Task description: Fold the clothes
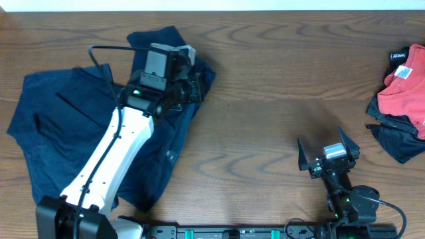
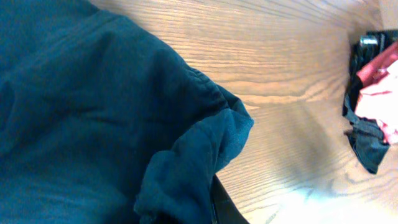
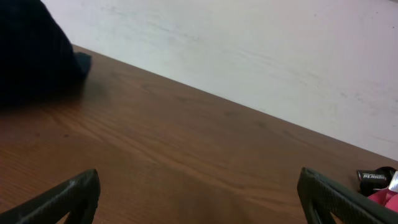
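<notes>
My left gripper has hold of the bunched fold, and the wood next to the garment is clear. I should keep pulling toward the clear wood until the cloth opens out.
A large dark navy-blue garment lies wrinkled and spread on the left half of the wooden table. My left gripper sits at the garment's upper right part. In the left wrist view the navy cloth fills the left side, and a bunched fold of it hangs at my left gripper, which looks shut on that fold. My right gripper is open and empty over bare wood at the front right. Its two fingers frame the table in the right wrist view, with the navy garment far off at top left.
A pile of red and dark clothes lies at the table's right edge. It also shows in the left wrist view and at the right wrist view's lower right corner. A white wall stands behind the table.
</notes>
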Robot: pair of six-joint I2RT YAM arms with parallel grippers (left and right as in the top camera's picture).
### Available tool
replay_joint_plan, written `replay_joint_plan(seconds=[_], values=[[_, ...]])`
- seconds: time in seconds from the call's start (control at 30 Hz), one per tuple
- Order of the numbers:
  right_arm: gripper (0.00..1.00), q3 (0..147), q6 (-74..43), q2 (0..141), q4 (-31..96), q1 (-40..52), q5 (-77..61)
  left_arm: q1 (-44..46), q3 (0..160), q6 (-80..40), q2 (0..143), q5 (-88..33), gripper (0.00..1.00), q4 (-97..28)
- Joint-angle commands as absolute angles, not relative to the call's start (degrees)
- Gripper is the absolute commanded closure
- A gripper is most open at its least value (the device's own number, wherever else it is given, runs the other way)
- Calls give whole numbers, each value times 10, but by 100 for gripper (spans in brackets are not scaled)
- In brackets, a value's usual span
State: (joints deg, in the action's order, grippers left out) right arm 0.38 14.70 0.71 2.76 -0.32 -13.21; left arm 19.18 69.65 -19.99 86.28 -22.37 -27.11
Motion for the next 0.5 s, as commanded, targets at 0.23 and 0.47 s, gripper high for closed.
replay_joint_plan(seconds=[0.23,0.47], values=[[1,3,142,6,30,-7,-129,207,693,-184,861,-239,94,-265],[1,3,164,6,22,-7,-123,207,693,-135,862,-231,94,-264]])
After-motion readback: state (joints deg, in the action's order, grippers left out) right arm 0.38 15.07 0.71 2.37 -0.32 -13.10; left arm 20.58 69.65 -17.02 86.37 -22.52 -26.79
